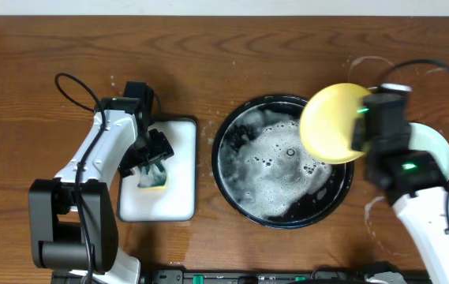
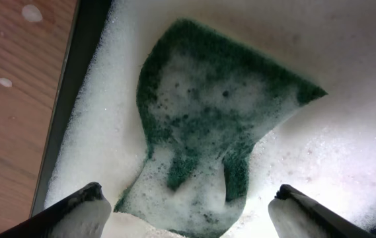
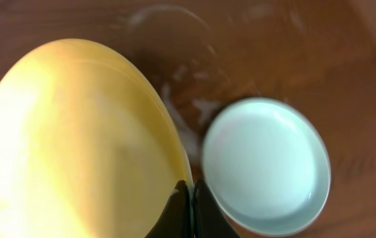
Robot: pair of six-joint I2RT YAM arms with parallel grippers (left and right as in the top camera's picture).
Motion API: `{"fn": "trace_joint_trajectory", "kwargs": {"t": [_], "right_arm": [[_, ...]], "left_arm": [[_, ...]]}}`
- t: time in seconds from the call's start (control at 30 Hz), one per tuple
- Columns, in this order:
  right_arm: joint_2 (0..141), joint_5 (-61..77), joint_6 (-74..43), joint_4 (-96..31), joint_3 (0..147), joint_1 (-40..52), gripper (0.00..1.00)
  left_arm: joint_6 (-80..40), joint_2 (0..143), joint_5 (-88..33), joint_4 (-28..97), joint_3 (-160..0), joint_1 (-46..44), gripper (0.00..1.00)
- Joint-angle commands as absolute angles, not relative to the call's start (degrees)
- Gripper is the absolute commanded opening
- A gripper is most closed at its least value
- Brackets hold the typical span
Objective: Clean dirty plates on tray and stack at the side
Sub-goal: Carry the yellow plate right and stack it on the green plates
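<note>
The pale yellow plate (image 1: 331, 123) is held by its rim in my right gripper, and the mint-green plate's top (image 1: 432, 147) is open. I keep carrying until the plates are stacked.
My right gripper (image 3: 188, 198) is shut on the rim of the pale yellow plate (image 1: 331, 122) and holds it tilted above the right edge of the black foamy tray (image 1: 236, 185). The plate fills the left of the right wrist view (image 3: 75, 139). A mint-green plate (image 3: 263, 165) lies on the wood tabletop to the right of the tray, partly under my right arm (image 1: 437, 146). My left gripper (image 2: 188, 211) is open, its fingers on either side of a foamy green sponge (image 2: 207, 112) in the white tray (image 1: 177, 197). A third plate is out of view.
The white rectangular tray stands left of the black tray. White soapy rings and splashes mark the wood near the mint-green plate (image 3: 168, 26). Black cables run by both arms.
</note>
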State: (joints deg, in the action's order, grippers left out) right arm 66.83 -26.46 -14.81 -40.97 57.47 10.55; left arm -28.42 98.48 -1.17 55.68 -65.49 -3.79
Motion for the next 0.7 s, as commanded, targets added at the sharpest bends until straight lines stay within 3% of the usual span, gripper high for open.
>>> {"fn": "trace_joint_trajectory", "kwargs": {"t": [0.0, 0.23, 0.5, 0.53, 0.6, 0.67], "right_arm": [[67.1, -10.4, -20.9, -41.9, 58.6, -5.1, 0.01], [72.8, -7.4, -21.9, -42.2, 58.6, -24.9, 0.01], [83.7, -7.5, -23.8, -42.3, 58.6, -35.6, 0.01], [84.6, -7.4, -23.8, -42.3, 58.6, -36.5, 0.03], [85.1, -5.2, -24.6, -42.3, 58.6, -37.7, 0.24], [84.1, 1.2, -24.7, -42.5, 58.6, -38.1, 0.33]], "left_arm": [[-28.1, 98.1, -0.9, 56.0, -65.7, -3.6, 0.84], [-28.1, 98.1, -0.9, 56.0, -65.7, -3.6, 0.84], [-28.1, 98.1, -0.9, 56.0, -65.7, -3.6, 0.84], [-28.1, 98.1, -0.9, 56.0, -65.7, -3.6, 0.84], [-28.1, 98.1, -0.9, 56.0, -65.7, -3.6, 0.84], [-28.1, 98.1, -0.9, 56.0, -65.7, -3.6, 0.84]]}}
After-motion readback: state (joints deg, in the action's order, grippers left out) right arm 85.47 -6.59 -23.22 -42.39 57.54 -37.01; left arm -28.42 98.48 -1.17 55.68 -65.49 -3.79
